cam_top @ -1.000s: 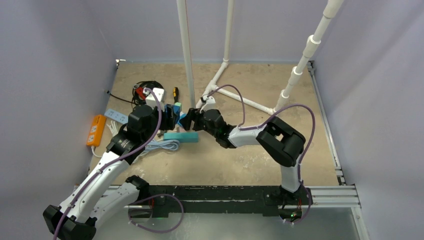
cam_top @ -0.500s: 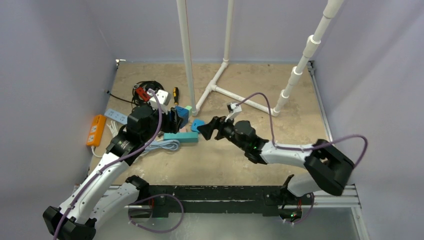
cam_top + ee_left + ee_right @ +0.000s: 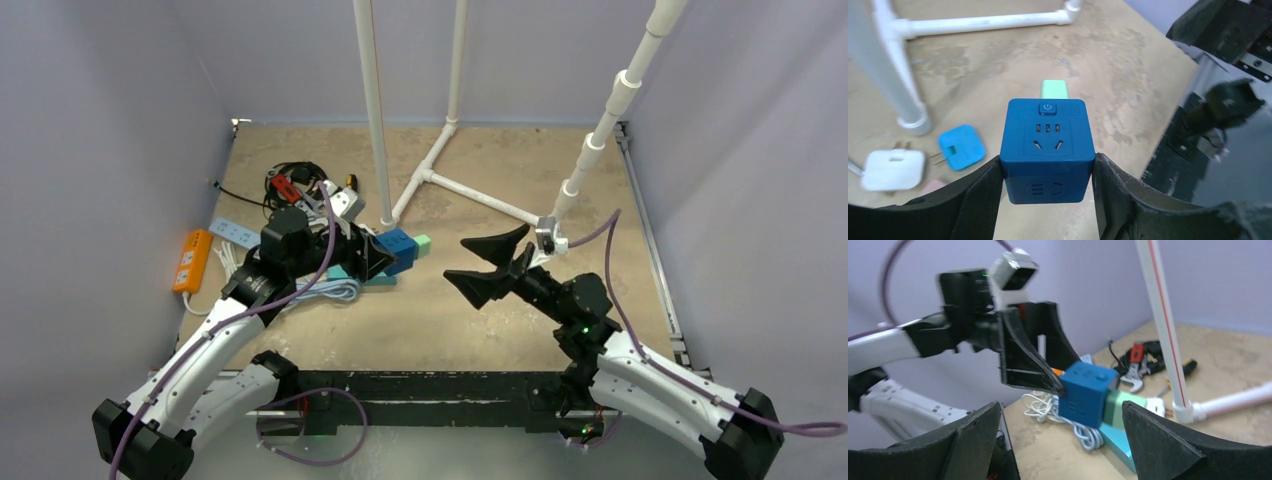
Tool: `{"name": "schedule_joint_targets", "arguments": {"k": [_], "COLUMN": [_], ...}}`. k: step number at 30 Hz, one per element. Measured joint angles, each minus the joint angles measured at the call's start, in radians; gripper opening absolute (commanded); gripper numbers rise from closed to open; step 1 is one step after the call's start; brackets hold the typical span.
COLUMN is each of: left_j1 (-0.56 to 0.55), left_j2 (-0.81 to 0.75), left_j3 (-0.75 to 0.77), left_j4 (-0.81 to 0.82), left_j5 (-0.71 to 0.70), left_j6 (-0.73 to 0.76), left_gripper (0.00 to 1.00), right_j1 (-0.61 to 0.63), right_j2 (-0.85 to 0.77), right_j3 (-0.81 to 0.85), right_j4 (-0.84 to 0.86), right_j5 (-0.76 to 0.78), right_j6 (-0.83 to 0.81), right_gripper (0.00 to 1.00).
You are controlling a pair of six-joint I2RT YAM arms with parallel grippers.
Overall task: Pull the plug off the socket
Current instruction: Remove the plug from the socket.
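Note:
The pale green plug (image 3: 423, 245) pokes from the dark blue cube socket (image 3: 398, 247) toward my open right gripper, so I should go on moving closer until it sits between both fingers.
My left gripper (image 3: 385, 256) is shut on a dark blue cube socket (image 3: 399, 247) and holds it above the table. A pale green plug (image 3: 423, 242) sits in the cube's far face. In the left wrist view the cube (image 3: 1048, 145) is clamped between both pads (image 3: 975, 200), with the green plug (image 3: 1054, 90) beyond it. My right gripper (image 3: 456, 260) is wide open and empty, a short way right of the plug. In the right wrist view it (image 3: 1063, 440) faces the cube (image 3: 1087, 392) and green plug (image 3: 1123, 407) from a distance.
A light blue plug (image 3: 962, 146) and a white plug (image 3: 893, 170) lie loose on the table. A plain teal box (image 3: 352, 273) and a coiled white cable (image 3: 325, 292) lie under the left gripper. An orange strip (image 3: 192, 260), tools (image 3: 290, 185) and white PVC pipes (image 3: 372, 110) stand around.
My right gripper pulled away from the cube, then swung right and opened. My left gripper turned the cube toward the right.

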Motion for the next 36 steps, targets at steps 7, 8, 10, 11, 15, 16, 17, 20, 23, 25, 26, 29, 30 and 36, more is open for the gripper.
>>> {"name": "schedule_joint_targets", "arguments": {"k": [7,8,10,11,15,16,17,20,23,25,26,29,30,36], "left_j1": [-0.001,-0.003,-0.010,-0.015,-0.031,-0.034,-0.035,-0.039,-0.045,-0.046,-0.047,-0.049,-0.051,-0.055], "left_j2": [0.041,0.045,0.047,0.047,0.047,0.047,0.047,0.047,0.047,0.047,0.047,0.046,0.045,0.045], "left_j3": [-0.031,-0.032,-0.032,-0.032,-0.032,-0.032,-0.032,-0.032,-0.032,-0.032,-0.032,-0.032,-0.032,-0.032], "left_j4": [0.125,0.144,0.169,0.181,0.207,0.212,0.216,0.219,0.224,0.226,0.227,0.231,0.231,0.239], "left_j5": [0.343,0.381,0.438,0.463,0.529,0.541,0.551,0.572,0.586,0.594,0.597,0.613,0.617,0.638], "left_j6": [-0.041,-0.051,-0.062,-0.064,-0.079,-0.080,-0.080,-0.083,-0.087,-0.088,-0.089,-0.091,-0.093,-0.098], "left_gripper": [0.00,0.00,0.00,0.00,0.00,0.00,0.00,0.00,0.00,0.00,0.00,0.00,0.00,0.00], "right_j1": [0.000,0.000,0.000,0.000,0.000,0.000,0.000,0.000,0.000,0.000,0.000,-0.001,-0.001,-0.001], "right_j2": [-0.073,-0.072,-0.064,-0.064,-0.077,-0.084,-0.090,-0.092,-0.074,-0.056,-0.048,-0.026,-0.021,-0.002], "right_j3": [-0.009,-0.014,-0.028,-0.034,-0.044,-0.046,-0.049,-0.051,-0.051,-0.051,-0.051,-0.051,-0.051,-0.051], "right_j4": [-0.055,-0.063,-0.082,-0.092,-0.108,-0.103,-0.098,-0.082,-0.068,-0.058,-0.056,-0.051,-0.050,-0.037], "right_j5": [-0.142,-0.150,-0.167,-0.172,-0.198,-0.212,-0.227,-0.283,-0.342,-0.378,-0.387,-0.408,-0.411,-0.444], "right_j6": [-0.089,-0.092,-0.094,-0.094,-0.091,-0.088,-0.088,-0.087,-0.085,-0.085,-0.085,-0.082,-0.080,-0.071], "right_gripper": [0.92,0.92,0.92,0.93,0.94,0.93,0.91,0.84,0.72,0.59,0.54,0.41,0.38,0.05]}}
